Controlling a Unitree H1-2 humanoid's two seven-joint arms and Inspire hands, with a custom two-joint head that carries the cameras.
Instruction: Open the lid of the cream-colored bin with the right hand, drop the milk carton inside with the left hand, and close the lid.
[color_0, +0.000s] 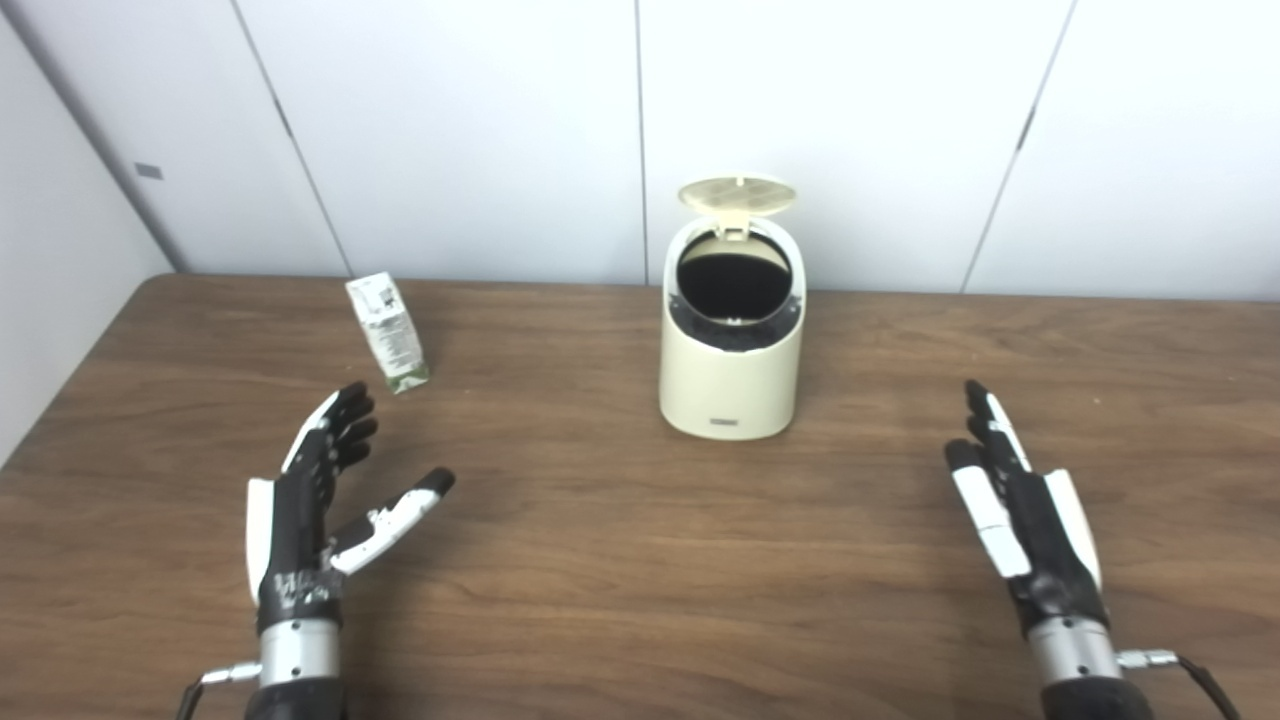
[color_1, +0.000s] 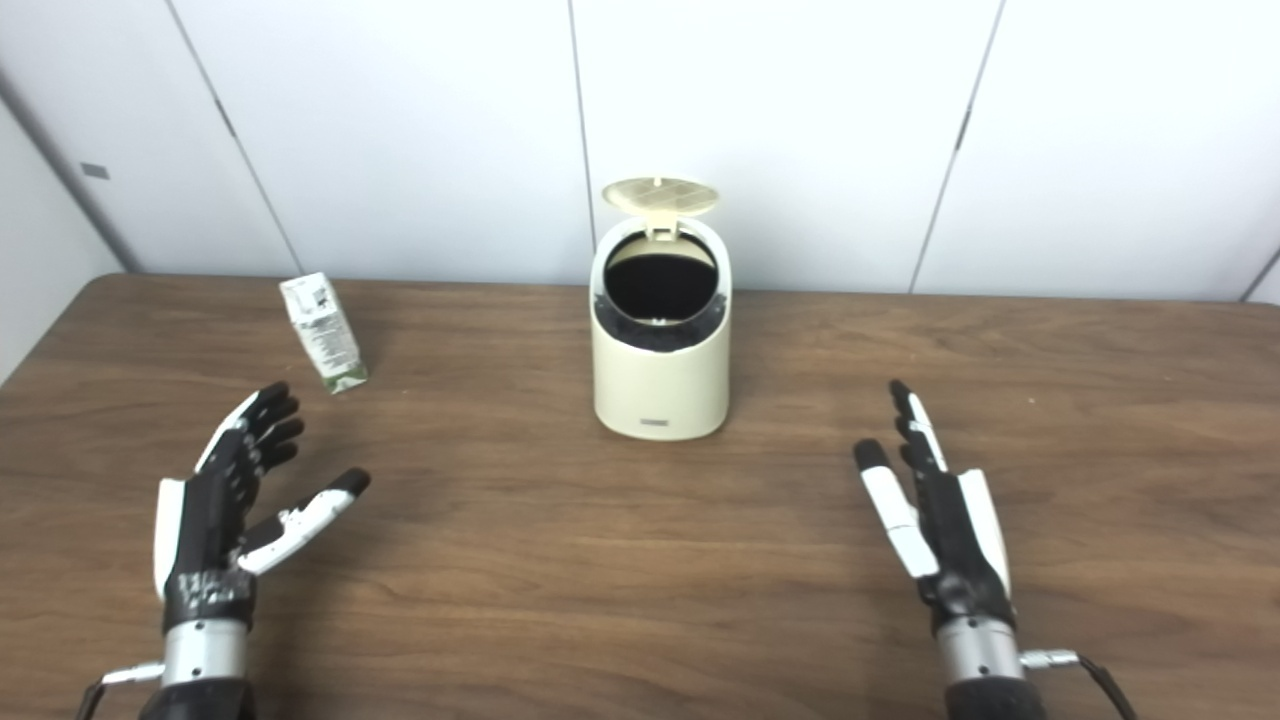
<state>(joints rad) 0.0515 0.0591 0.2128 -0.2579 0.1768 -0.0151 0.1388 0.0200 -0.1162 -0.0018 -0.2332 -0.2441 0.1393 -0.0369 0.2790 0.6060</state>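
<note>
The milk carton (color_0: 389, 334) will go down below the bin's rim when I drop it, because the bin's dark opening (color_0: 734, 283) is wider than the milk carton's end.
The cream-colored bin (color_0: 732, 380) stands upright at the middle of the wooden table (color_0: 620, 580). Its round lid (color_0: 738, 194) is flipped up at the back, and the dark opening (color_0: 733, 285) shows. The milk carton (color_0: 388, 333), white with green print, stands upright at the back left of the table. My left hand (color_0: 315, 500) is open and empty, a little in front of the carton and apart from it. My right hand (color_0: 1015, 510) is open and empty, to the front right of the bin and apart from it.
White wall panels (color_0: 640, 130) stand right behind the table's back edge. The table's left edge runs diagonally at the far left.
</note>
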